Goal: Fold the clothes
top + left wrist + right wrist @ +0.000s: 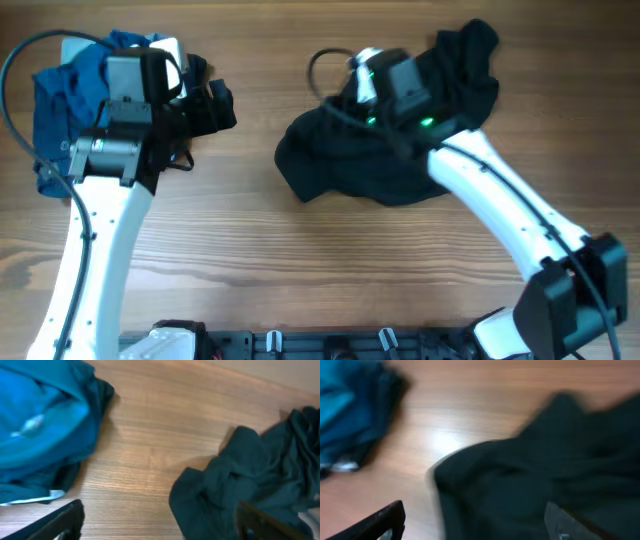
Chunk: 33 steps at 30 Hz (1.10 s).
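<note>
Next, my left gripper takes the fabric (298, 152) too, because the black garment lies crumpled (360, 165) under my right gripper. Both grippers should spread it out before folding.
The clothes (340, 165) are one black garment lying crumpled on the wooden table (300, 270), right of centre. My right gripper (352, 95) hovers over its upper part. The right wrist view is blurred, but it shows the right gripper (477, 527) open, with dark fabric (530, 485) spread beneath the wide-apart fingers (380, 522). My left gripper (215, 105) is at the upper left, apart from the garment and facing it. In the left wrist view the left gripper (160, 530) is open over bare wood, and the garment (240, 490) reaches under its right finger (260, 522).
A heap of blue garments (65, 95) lies at the far left, beside and partly under the left arm, and shows as the blue heap (40, 425) in the left wrist view. Bare wood separates it from the black garment. A dark rail (300, 345) runs along the front edge.
</note>
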Motion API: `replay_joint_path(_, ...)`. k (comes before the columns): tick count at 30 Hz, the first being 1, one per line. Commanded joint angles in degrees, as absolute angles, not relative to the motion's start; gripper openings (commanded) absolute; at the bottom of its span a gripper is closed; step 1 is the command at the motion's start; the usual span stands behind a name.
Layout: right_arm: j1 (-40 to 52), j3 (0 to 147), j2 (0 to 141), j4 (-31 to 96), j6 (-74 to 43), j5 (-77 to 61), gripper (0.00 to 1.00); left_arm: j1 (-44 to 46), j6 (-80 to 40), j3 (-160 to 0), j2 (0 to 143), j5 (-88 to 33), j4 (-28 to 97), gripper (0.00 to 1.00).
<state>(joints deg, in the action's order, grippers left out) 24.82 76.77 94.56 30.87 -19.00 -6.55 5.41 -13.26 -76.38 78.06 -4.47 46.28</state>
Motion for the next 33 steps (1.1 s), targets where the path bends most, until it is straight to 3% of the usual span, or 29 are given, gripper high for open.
replay_joint_path(1, 17.1, 79.1, 93.1, 37.2, -14.0, -0.4, 0.94, 8.4, -13.7, -76.8, 86.2, -8.5, 45.7, 0.91)
replay_joint_path(6, 9.1, 79.1, 93.1, 43.4, -11.2, -0.4, 0.98, 12.6, -12.3, -76.8, 99.9, -9.9, 44.3, 0.87)
replay_joint_path(13, 7.8, 79.1, 93.1, 44.1, -10.5, -0.4, 0.99, 16.6, -9.2, -76.8, 110.7, -15.4, 31.3, 0.89)
replay_joint_path(16, 7.8, 79.1, 93.1, 44.4, -10.5, -0.4, 0.98, 18.0, -9.2, -76.8, 112.3, -15.6, 28.2, 0.79)
replay_joint_path(17, 7.8, 79.1, 93.1, 44.3, -10.5, -0.4, 0.96, 18.3, -9.2, -76.8, 112.5, -15.6, 28.3, 0.71)
replay_joint_path(18, 7.8, 79.1, 93.1, 44.2, -10.5, -0.3, 0.95, 19.0, -9.2, -76.8, 112.6, -15.6, 28.2, 0.55)
replay_joint_path(19, 7.8, 79.1, 93.1, 44.0, -10.4, -0.3, 0.95, 19.4, -9.3, -76.8, 112.6, -15.6, 28.0, 0.28)
replay_joint_path(20, 7.8, 79.1, 93.1, 43.8, -10.5, 0.1, 0.95, 19.7, -9.4, -76.8, 112.6, -15.6, 28.0, 0.07)
replay_joint_path(21, 7.8, 79.1, 93.1, 43.6, -10.5, 0.3, 0.95, 19.9, -9.4, -76.8, 112.6, -15.6, 27.9, 0.04)
replay_joint_path(24, 7.8, 79.1, 93.1, 43.1, -10.4, 0.3, 0.95, 19.2, -9.4, -77.3, 108.7, -15.6, 28.3, 0.04)
replay_joint_path(29, 7.8, 79.1, 93.1, 42.6, -10.6, 0.2, 0.95, 16.9, -9.2, -84.5, 87.2, -5.7, 35.2, 0.04)
replay_joint_path(33, 7.8, 79.1, 93.1, 42.3, -13.1, -1.4, 0.92, 16.9, -9.2, -84.6, 77.1, -4.4, 38.5, 0.04)
